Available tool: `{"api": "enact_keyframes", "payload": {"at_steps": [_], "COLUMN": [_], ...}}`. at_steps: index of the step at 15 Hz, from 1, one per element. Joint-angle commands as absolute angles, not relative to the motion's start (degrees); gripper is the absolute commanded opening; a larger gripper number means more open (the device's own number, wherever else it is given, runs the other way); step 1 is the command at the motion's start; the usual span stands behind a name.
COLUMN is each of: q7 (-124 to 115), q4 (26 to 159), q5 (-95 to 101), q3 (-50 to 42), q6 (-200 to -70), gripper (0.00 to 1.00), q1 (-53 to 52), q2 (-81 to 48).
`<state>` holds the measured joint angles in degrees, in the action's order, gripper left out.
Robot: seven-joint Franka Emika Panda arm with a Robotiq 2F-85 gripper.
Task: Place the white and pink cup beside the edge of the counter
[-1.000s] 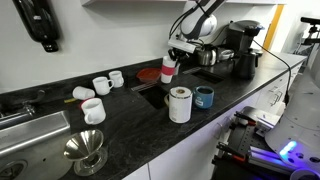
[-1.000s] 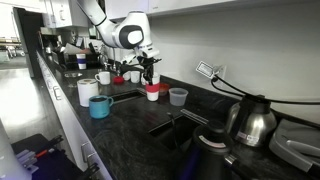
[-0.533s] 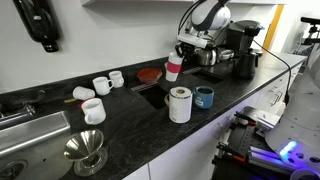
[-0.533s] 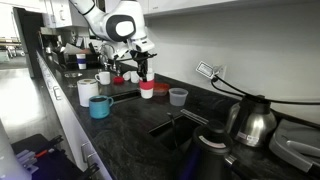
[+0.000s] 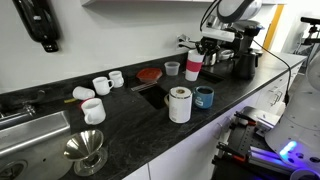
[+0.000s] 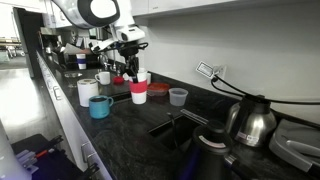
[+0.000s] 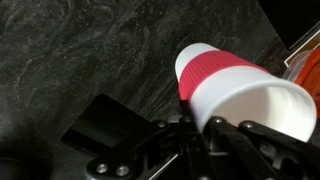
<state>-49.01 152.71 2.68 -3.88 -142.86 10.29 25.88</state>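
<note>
The white and pink cup (image 6: 138, 89) is upright and the counter edge (image 6: 113, 131) beside the blue cup is clear. My gripper should carry on there and let go once the cup stands.
The white and pink cup (image 5: 193, 68) is a tall tumbler, white above and below with a pink band around the middle. It hangs upright in my gripper (image 5: 196, 58), which is shut on its rim, low over the black speckled counter (image 5: 150, 125). The gripper (image 6: 135, 72) and cup (image 6: 138, 92) also show in the other exterior view. In the wrist view the cup (image 7: 228, 92) fills the right half with my fingers (image 7: 213, 135) clamped on its white rim. I cannot tell whether its base touches the counter.
A small clear cup (image 5: 172, 68) and a clear food container with a red lid (image 5: 148, 75) stand behind the cup. A white canister (image 5: 179, 104) and blue cup (image 5: 204, 97) stand near the front edge. White mugs (image 5: 100, 84), a steel funnel (image 5: 85, 152), the sink (image 5: 25, 130) and coffee machines (image 5: 240, 50) are around.
My gripper has carried the cup along the counter away from the red-lidded food container and past the clear cup, toward the coffee machines. Nothing else moved.
</note>
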Motion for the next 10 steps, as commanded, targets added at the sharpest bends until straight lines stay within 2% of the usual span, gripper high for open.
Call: {"api": "enact_keyframes", "payload": {"at_steps": [1, 4, 10], "q7": [-45.9, -44.6, -44.8], "q4": [155.0, 156.1, 159.3], "q5": [3.4, 6.2, 13.4], "q3": [-1.8, -0.5, 1.1], "q6": [-136.3, -130.7, -127.6], "gripper": [0.02, 0.02, 0.02], "q1": [12.8, 14.9, 18.1], "q2": [32.7, 35.4, 36.6]}}
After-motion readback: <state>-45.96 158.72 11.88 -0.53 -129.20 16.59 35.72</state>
